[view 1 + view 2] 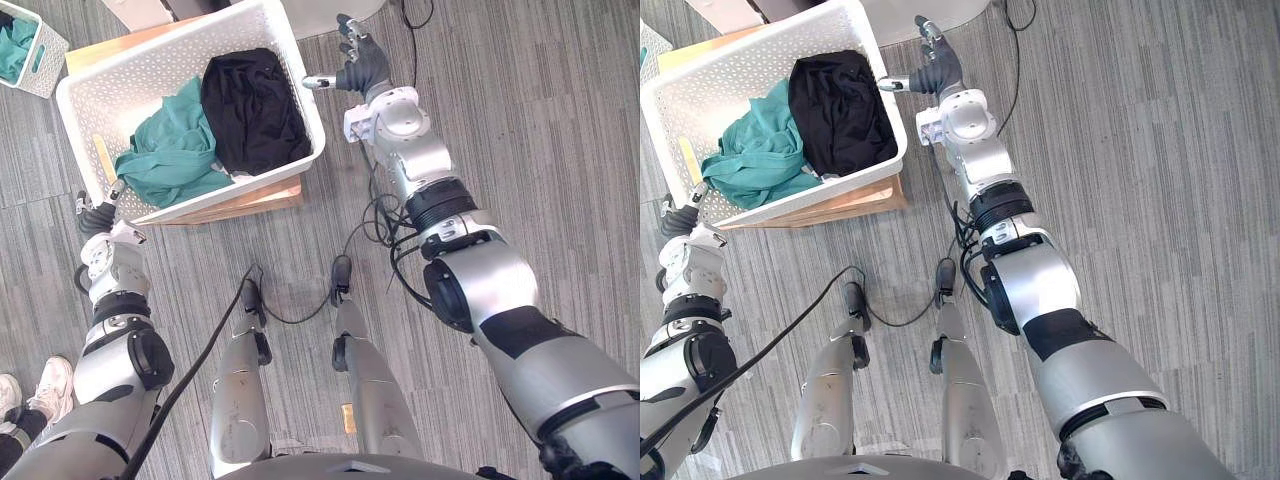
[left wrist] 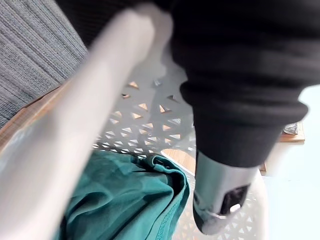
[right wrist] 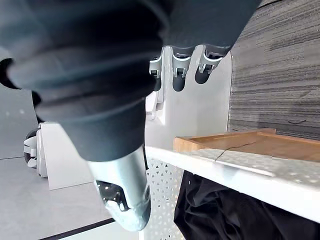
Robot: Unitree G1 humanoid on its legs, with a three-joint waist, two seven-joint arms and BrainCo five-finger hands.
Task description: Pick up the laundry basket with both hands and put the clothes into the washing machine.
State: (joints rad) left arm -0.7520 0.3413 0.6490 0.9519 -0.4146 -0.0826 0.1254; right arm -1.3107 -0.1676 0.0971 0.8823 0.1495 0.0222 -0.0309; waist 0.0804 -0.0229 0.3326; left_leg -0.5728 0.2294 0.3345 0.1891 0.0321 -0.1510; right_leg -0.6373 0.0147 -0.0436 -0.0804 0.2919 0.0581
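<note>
I expect the teal and black garments (image 1: 208,133) to stay in place when I carry the laundry basket, because they lie slumped low under its rim (image 1: 238,188).
A white perforated laundry basket (image 1: 120,85) rests on a low wooden table (image 1: 250,200). In it lie a teal garment (image 1: 170,150) on the left and a black garment (image 1: 255,110) on the right. My left hand (image 1: 97,215) is at the basket's near left corner, open. Its thumb (image 2: 220,200) reaches over the rim above the teal garment (image 2: 115,200). My right hand (image 1: 362,62) hovers open just off the basket's far right corner, thumb pointing at the rim. Its straight fingers (image 3: 180,70) point toward the far side, outside the rim (image 3: 240,175).
A small white basket (image 1: 45,60) with teal cloth stands at the far left. A white rounded appliance (image 1: 330,15) lies just beyond the big basket. A person's shoe (image 1: 45,385) is on the striped grey carpet at my lower left.
</note>
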